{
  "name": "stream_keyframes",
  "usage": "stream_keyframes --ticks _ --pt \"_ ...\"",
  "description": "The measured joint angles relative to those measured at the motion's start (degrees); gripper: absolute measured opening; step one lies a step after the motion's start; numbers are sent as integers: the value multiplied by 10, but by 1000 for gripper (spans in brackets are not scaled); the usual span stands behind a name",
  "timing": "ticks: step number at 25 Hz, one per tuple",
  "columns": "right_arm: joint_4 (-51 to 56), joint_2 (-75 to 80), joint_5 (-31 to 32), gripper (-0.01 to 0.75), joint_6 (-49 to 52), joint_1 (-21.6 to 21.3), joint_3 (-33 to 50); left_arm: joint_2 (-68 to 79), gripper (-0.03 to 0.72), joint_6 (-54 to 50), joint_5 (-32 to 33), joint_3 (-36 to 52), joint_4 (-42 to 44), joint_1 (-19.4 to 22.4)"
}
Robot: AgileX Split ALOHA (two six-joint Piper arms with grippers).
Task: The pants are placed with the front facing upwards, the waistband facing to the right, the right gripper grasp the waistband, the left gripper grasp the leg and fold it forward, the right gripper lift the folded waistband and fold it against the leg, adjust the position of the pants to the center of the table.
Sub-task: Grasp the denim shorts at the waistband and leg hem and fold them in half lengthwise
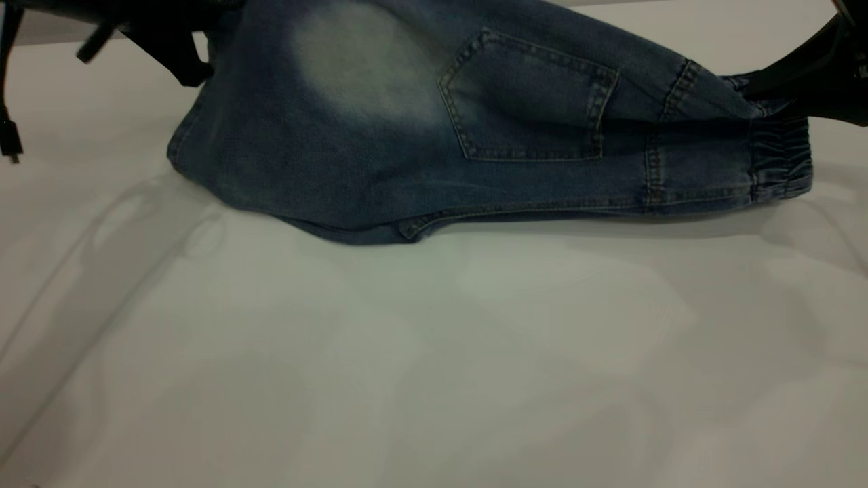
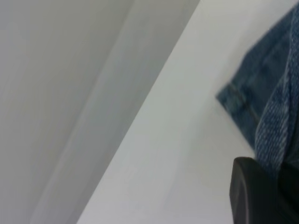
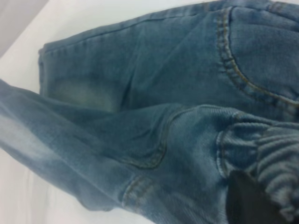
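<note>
My right gripper is pinching the upper layer at the waistband's far edge (image 1: 737,80). It should open and take both folded layers (image 1: 781,159) together before it lifts the waistband.
The blue denim pants (image 1: 420,122) are folded lengthwise at the far side of the white table (image 1: 434,352), a back pocket and a pale faded patch facing me. Both ends are raised off the tabletop. My left gripper (image 1: 169,47) is shut on the leg end at the upper left; in the left wrist view a black finger (image 2: 252,191) presses against the denim (image 2: 271,116). My right gripper (image 1: 800,81) is shut on the puckered waistband (image 1: 780,159) at the right. In the right wrist view the gathered waistband (image 3: 275,154) bunches over a black finger (image 3: 247,200).
A black cable (image 1: 8,129) hangs down at the far left edge. The table's bare white surface stretches broadly in front of the pants toward the near side. A grey wall (image 2: 56,93) lies beyond the table edge in the left wrist view.
</note>
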Motion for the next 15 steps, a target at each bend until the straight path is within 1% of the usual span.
stream_keyframes --ticks 4,7,10,15 --pt "0 0 0 55 0 0 0 10 113 0 -15 0 1 -7" --pt "0 0 -7 87 0 0 0 10 161 0 -18 0 1 -8" --pt "0 0 -19 164 7 0 0 10 193 0 -18 0 1 -8" --pt "0 -1 -18 360 7 0 0 10 211 0 -18 0 1 -8"
